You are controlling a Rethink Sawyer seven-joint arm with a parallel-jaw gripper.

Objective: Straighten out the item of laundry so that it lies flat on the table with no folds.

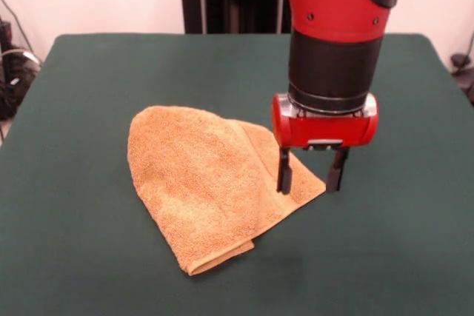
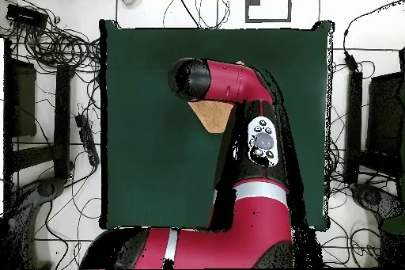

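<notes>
A second layer [image 1: 235,250] shows under the towel's near edge, so I expect the orange-tan towel [image 1: 196,175] to pull its hidden layers along, still folded, when the robot's gripper lifts it.
The orange-tan towel [image 1: 200,179] lies folded over itself on the dark green table [image 1: 89,94], a little left of centre in the front view, with a folded edge at its near end and a flat corner pointing right. My gripper [image 1: 309,175] hangs over that right corner with its two black fingers [image 1: 284,171] apart and nothing between them, one finger over the cloth, the other just past the corner tip. In the overhead view the arm covers most of the towel [image 2: 212,115]; only a tan wedge shows. No care tag shows.
The table's green top [image 2: 142,124] reaches well beyond the towel on every side. Cables and equipment [image 2: 47,61] lie on the floor around the table. The robot's pedestal stands behind the far edge in the front view.
</notes>
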